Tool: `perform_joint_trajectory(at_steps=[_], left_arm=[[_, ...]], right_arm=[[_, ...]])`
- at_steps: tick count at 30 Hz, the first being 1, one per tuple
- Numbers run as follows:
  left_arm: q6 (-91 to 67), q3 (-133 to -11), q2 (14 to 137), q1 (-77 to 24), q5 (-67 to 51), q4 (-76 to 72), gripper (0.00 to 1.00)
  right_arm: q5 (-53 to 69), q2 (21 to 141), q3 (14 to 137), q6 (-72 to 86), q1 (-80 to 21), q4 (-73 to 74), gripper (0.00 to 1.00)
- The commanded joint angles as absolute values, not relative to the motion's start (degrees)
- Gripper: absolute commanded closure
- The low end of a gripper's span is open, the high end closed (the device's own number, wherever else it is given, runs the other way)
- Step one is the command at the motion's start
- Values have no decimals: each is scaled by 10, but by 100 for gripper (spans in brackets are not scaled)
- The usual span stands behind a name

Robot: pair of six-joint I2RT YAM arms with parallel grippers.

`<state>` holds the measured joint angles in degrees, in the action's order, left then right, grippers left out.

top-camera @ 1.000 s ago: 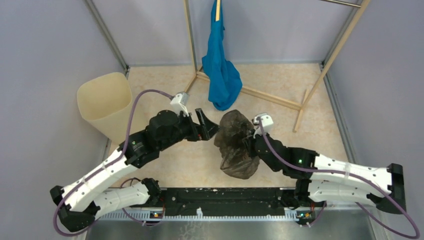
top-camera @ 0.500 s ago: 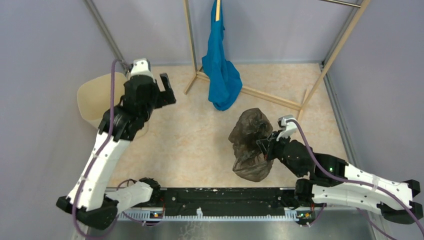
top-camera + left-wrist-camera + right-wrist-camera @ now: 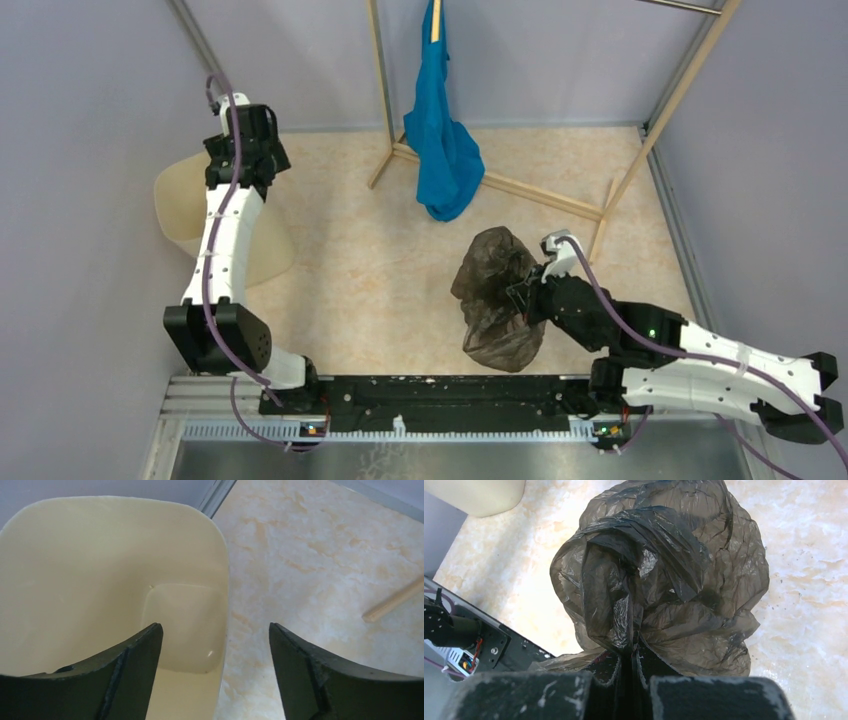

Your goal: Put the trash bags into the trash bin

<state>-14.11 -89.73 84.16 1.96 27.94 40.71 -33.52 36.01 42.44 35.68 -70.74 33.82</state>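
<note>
My right gripper lifts the trash bag, but the trash bin (image 3: pixel 268 245) stands far from the bag, so my left gripper should bring the bin closer by its rim (image 3: pixel 226 622) at the same time.
The dark grey-brown trash bag (image 3: pixel 498 298) hangs bunched from my right gripper (image 3: pixel 524 292), low over the floor at centre right. In the right wrist view the jaws are shut on a fold of the bag (image 3: pixel 664 580). The cream trash bin (image 3: pixel 185 200) stands at the far left, partly hidden by my left arm. My left gripper (image 3: pixel 244 172) is open and empty above the bin's right rim. In the left wrist view its fingers straddle the rim of the bin (image 3: pixel 226 575), and the bin's inside shows bare.
A bright blue cloth (image 3: pixel 440 140) hangs on a wooden rack (image 3: pixel 545 195) at the back centre. Grey walls close in both sides. The black base rail (image 3: pixel 440 395) runs along the near edge. A corner of the bin (image 3: pixel 479 495) shows in the right wrist view.
My left arm swung from the middle of the floor out to the bin, gripper open. My right gripper moved the bag a little to the right, then slightly back.
</note>
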Motion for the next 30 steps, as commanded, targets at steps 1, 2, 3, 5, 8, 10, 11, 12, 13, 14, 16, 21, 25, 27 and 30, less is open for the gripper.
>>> perform_joint_trajectory(at_steps=[1, 2, 3, 5, 8, 10, 11, 12, 13, 14, 16, 21, 25, 27, 30], left_arm=[[-110, -858, 830, 22, 281, 328, 22], [-107, -842, 827, 22, 278, 313, 25], [-102, -826, 824, 23, 277, 300, 29], [-100, -805, 824, 32, 265, 287, 41], [-101, -796, 820, 38, 251, 291, 55], [-102, -784, 811, 39, 250, 291, 60], [-99, -774, 806, 39, 241, 288, 61], [-96, -766, 801, 39, 232, 278, 62], [-94, -761, 799, 39, 227, 275, 63], [-95, -760, 801, 39, 226, 276, 67], [-94, -764, 807, 39, 221, 281, 74], [-92, -756, 803, 32, 215, 280, 88], [-90, -742, 786, 7, 215, 263, 95], [-90, -735, 780, -11, 223, 258, 98], [-81, -724, 774, -50, 247, 245, 100]], right_arm=[[-331, 384, 459, 359, -708, 343, 100], [-332, 387, 458, 362, -708, 340, 100], [-331, 389, 456, 364, -708, 337, 100], [-328, 397, 458, 366, -708, 336, 100], [-334, 408, 472, 362, -708, 346, 100], [-342, 416, 485, 355, -708, 353, 100], [-344, 420, 493, 353, -708, 358, 100], [-343, 424, 504, 352, -708, 362, 100], [-341, 426, 510, 352, -708, 367, 100], [-337, 425, 514, 352, -708, 369, 100], [-329, 417, 510, 355, -708, 367, 100], [-321, 376, 482, 371, -708, 354, 100], [-313, 355, 475, 371, -708, 353, 100], [-316, 345, 459, 368, -708, 346, 100], [-318, 325, 431, 371, -708, 324, 100]])
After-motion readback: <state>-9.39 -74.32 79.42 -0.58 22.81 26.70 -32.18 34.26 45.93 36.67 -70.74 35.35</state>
